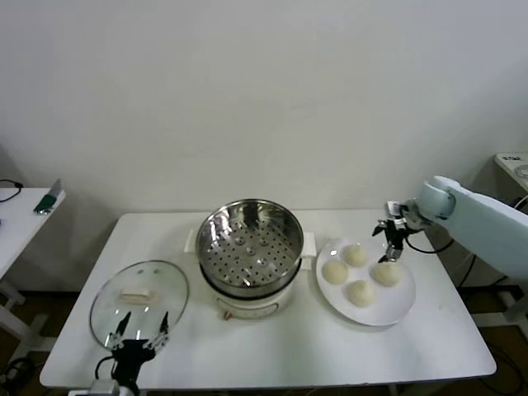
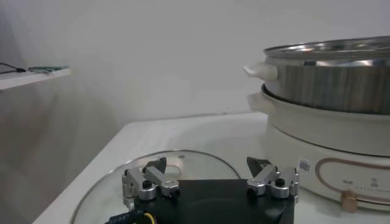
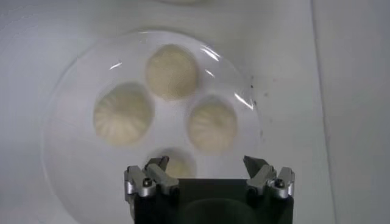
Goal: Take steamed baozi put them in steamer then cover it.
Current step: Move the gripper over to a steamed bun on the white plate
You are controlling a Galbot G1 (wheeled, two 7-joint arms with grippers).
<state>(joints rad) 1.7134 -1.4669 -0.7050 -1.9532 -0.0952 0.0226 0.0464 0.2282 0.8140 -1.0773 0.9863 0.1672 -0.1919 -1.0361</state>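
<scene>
The back baozi (image 1: 355, 255) will come up alone when the robot lifts it and will leave its neighbours and the plate in place, because clear gaps (image 1: 360, 273) separate the baozi.
Four cream-white baozi lie on a white plate (image 1: 388, 309) right of the steamer: one at the back (image 1: 356, 255), one at the left (image 1: 335, 271), one at the right (image 1: 386, 274), one at the front (image 1: 360, 292). They also show in the right wrist view (image 3: 172, 72). The steel steamer basket (image 1: 250, 244) sits empty on its white pot base (image 1: 247, 304). My right gripper (image 1: 389, 247) hovers open above the plate's back right part, over the baozi. My left gripper (image 1: 140, 332) is open, low over the near edge of the glass lid (image 1: 139, 301).
The glass lid with a white handle (image 1: 138, 294) lies flat on the table, left of the steamer. A side table (image 1: 21, 210) stands at the far left. The pot (image 2: 332, 122) rises close by the left gripper.
</scene>
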